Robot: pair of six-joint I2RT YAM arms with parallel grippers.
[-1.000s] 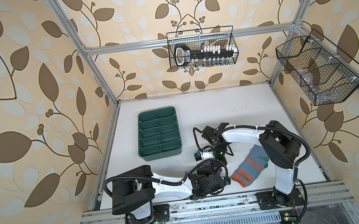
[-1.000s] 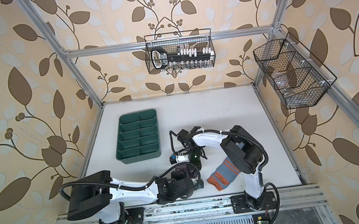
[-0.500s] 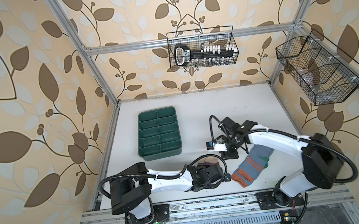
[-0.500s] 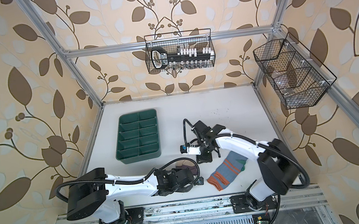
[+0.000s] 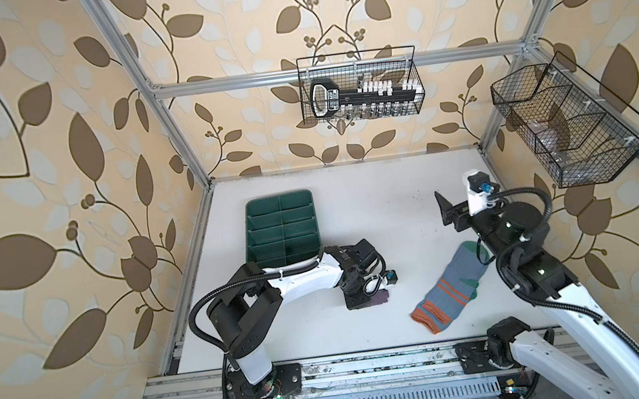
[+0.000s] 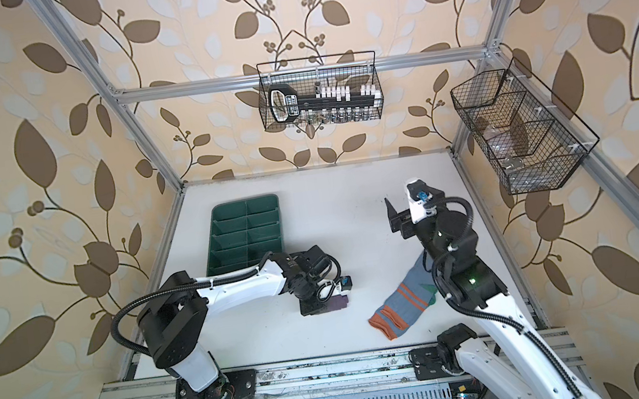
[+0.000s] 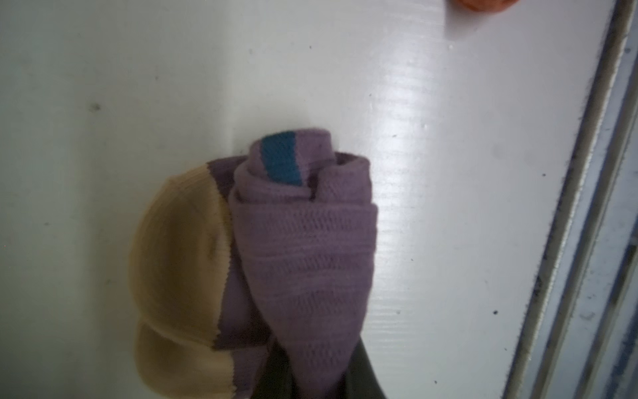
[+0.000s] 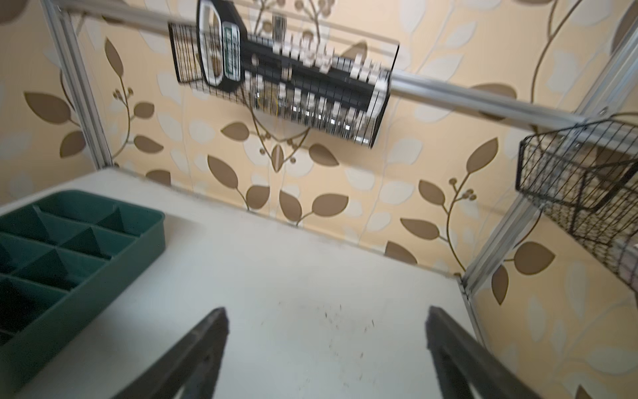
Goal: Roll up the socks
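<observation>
The beige toe (image 7: 181,256) sticks out next to the purple roll in the robot's left gripper, so next the right gripper grabs the roll's loose end (image 5: 380,297) before the left gripper opens.
The purple sock (image 7: 303,241) lies rolled into a bundle, with its beige toe (image 7: 179,262) sticking out at the side. My left gripper (image 7: 317,383) is shut on one end of the roll, low over the white table. In both top views only a bit of the purple sock (image 5: 381,296) (image 6: 339,302) shows beside the left gripper (image 5: 366,300) (image 6: 321,306). The grey-blue sock (image 5: 451,288) (image 6: 407,302) lies flat to the right, orange cuff toward the front. My right gripper (image 5: 447,213) (image 6: 394,220) (image 8: 326,324) is raised behind that sock, open and empty.
A green divided tray (image 5: 282,230) (image 6: 247,235) (image 8: 69,241) sits at the left rear of the table. A wire basket (image 5: 361,86) hangs on the back wall and another wire basket (image 5: 568,126) on the right wall. A metal rail (image 5: 373,365) runs along the front edge.
My right gripper has let go, opened wide and drawn back to the right rear. My left gripper has shut on the purple roll and its arm has swung round.
</observation>
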